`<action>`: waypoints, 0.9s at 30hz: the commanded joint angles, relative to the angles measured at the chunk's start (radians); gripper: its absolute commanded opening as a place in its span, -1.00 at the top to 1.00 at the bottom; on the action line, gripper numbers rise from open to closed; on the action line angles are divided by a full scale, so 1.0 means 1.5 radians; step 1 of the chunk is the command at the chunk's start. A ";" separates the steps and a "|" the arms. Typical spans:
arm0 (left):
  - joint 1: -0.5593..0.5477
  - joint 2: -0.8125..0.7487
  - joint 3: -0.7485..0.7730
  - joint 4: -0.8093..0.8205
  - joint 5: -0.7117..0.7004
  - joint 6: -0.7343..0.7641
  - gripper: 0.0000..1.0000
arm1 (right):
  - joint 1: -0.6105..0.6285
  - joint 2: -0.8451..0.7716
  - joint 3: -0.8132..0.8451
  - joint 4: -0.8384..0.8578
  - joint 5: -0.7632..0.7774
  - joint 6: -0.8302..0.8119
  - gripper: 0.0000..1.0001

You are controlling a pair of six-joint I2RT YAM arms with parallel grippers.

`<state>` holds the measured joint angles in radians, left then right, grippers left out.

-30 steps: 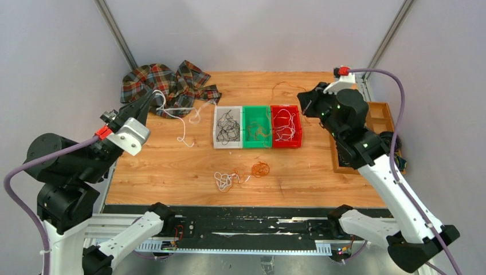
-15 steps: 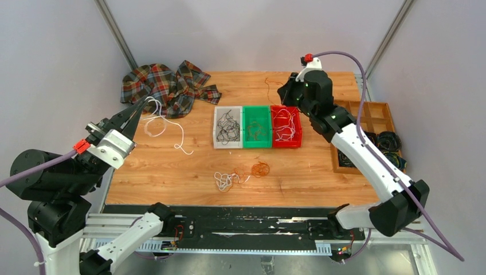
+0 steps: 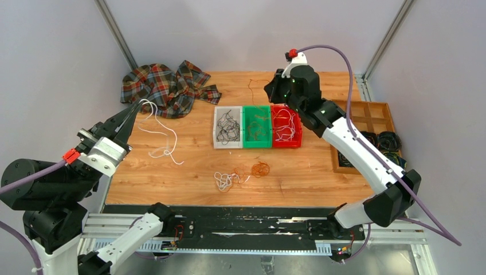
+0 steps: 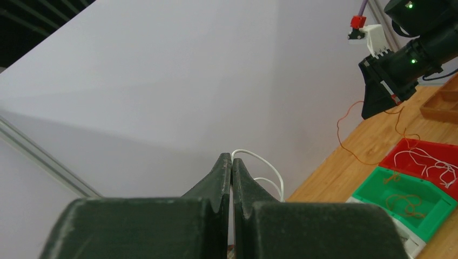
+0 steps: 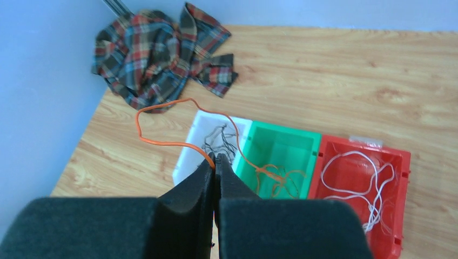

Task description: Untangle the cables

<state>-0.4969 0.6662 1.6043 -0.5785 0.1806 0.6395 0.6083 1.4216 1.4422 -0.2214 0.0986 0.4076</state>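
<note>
The orange cable loops out [image 3: 250,87] behind the green bin, and my right gripper is holding it near the red bin. I should swing back toward the green bin [image 3: 256,121] and open my fingers.
My left gripper [image 3: 136,105] is shut on a white cable [image 3: 162,130] and holds it above the table's left side; the cable trails down onto the wood. In the left wrist view the cable [image 4: 258,159] loops out of the closed fingertips [image 4: 231,159]. My right gripper [image 3: 269,91] is shut on an orange cable [image 3: 252,89] that hangs over the bins; in the right wrist view it [image 5: 162,141] runs from the tips [image 5: 215,159] toward the green bin [image 5: 281,145]. A small tangle of white and orange cables [image 3: 240,173] lies at the table's front middle.
Three bins stand in a row: white [image 3: 217,140] with black cables, green [image 3: 246,142] with orange ones, red [image 3: 298,137] with white ones. A plaid cloth [image 3: 166,86] lies at the back left. A wooden tray [image 3: 378,123] with dark coiled cords stands at the right.
My right gripper has swung left from the table's right side to above the bins, carrying the orange cable. My left gripper has moved left, toward the front and slightly up with the white cable trailing.
</note>
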 commanded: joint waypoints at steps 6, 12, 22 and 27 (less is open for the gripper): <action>-0.003 -0.009 0.009 0.029 0.000 -0.002 0.99 | 0.027 0.017 0.133 -0.048 0.027 -0.001 0.99; -0.003 -0.011 0.012 0.023 -0.003 0.001 0.99 | 0.028 0.023 0.083 -0.044 0.046 0.007 0.99; -0.003 -0.004 0.018 0.020 0.000 0.002 0.99 | 0.029 0.037 0.040 -0.070 0.110 0.007 0.99; -0.003 0.000 0.020 0.021 0.002 0.001 0.99 | 0.028 0.055 0.045 -0.093 0.096 0.027 0.99</action>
<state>-0.4969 0.6640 1.6165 -0.5701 0.1802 0.6399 0.6296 1.4830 1.5040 -0.3229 0.2317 0.4149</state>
